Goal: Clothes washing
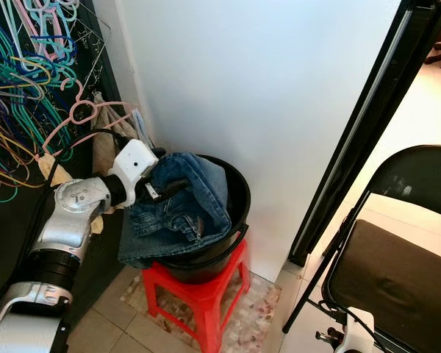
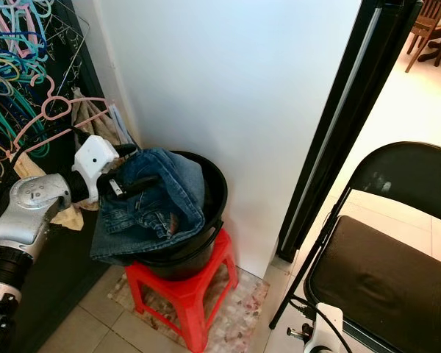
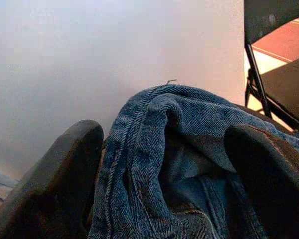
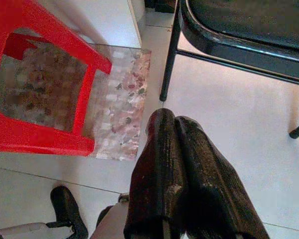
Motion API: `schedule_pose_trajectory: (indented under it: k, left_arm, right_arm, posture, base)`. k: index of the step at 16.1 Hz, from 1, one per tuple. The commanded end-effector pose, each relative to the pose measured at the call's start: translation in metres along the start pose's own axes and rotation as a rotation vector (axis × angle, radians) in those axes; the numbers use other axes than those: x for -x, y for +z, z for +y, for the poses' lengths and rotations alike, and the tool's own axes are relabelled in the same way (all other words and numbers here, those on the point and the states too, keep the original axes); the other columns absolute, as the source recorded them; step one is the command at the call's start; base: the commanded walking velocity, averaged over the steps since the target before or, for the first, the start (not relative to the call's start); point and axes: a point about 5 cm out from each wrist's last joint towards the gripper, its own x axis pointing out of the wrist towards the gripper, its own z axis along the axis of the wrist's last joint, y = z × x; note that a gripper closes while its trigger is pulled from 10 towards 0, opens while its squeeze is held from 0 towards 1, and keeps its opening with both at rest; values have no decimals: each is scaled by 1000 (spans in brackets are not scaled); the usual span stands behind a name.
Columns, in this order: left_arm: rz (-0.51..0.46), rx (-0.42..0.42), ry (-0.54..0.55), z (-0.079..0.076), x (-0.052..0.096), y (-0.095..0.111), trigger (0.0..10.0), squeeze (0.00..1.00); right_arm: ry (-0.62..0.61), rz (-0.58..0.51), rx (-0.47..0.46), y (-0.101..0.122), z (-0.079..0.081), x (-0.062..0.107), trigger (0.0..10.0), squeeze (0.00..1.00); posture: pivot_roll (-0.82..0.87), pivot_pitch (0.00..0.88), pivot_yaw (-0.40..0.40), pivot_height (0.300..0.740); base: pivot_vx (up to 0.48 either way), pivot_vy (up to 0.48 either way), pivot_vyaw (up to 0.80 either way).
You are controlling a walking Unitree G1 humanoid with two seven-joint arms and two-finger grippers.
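Observation:
The blue jeans (image 1: pixel 207 193) sit high at the black bucket's rim (image 1: pixel 245 190), so I should expect more clothes to be hidden under them when I lift the jeans out.
A pair of blue jeans (image 1: pixel 184 209) lies heaped in a black bucket (image 1: pixel 239 198), with one part hanging over the bucket's left rim. The bucket stands on a red plastic stool (image 1: pixel 198 290). My left gripper (image 1: pixel 158 187) reaches in from the left at the top of the heap. In the left wrist view its fingers (image 3: pixel 65 174) are spread wide, open, with a raised fold of denim (image 3: pixel 159 124) between them. My right gripper (image 4: pixel 175 119) hangs low over the tiled floor with its fingers pressed together, shut on nothing.
A white wall stands right behind the bucket. Coloured hangers (image 1: pixel 22 73) crowd a dark rack at the left. A black door frame (image 1: pixel 367 125) leans at the right, and a black folding chair (image 1: pixel 397 272) stands close by. A patterned mat (image 1: pixel 246 309) lies under the stool.

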Motion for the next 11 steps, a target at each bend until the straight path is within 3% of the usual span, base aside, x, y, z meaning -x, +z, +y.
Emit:
schedule_pose_trajectory:
  k: [1,7,11]
  left_arm:
    - [17,-27,-5,-2,-4,2,10000,0]
    - [56,-80,73,0,-14,-1,10000,0]
    - [61,-100,31,-1,-11,-2,10000,0]
  right_arm:
    - [-7,9,-14,-2,-1,0,10000,0]
    - [-9,8,-15,-2,-1,0,10000,0]
    - [-7,8,-16,-2,-1,0,10000,0]
  posture:
    - [1,0,-15,740]
    - [1,0,-15,740]
    - [-2,0,-16,740]
  base:
    - [0,0,0]
    - [0,0,0]
    - [0,0,0]
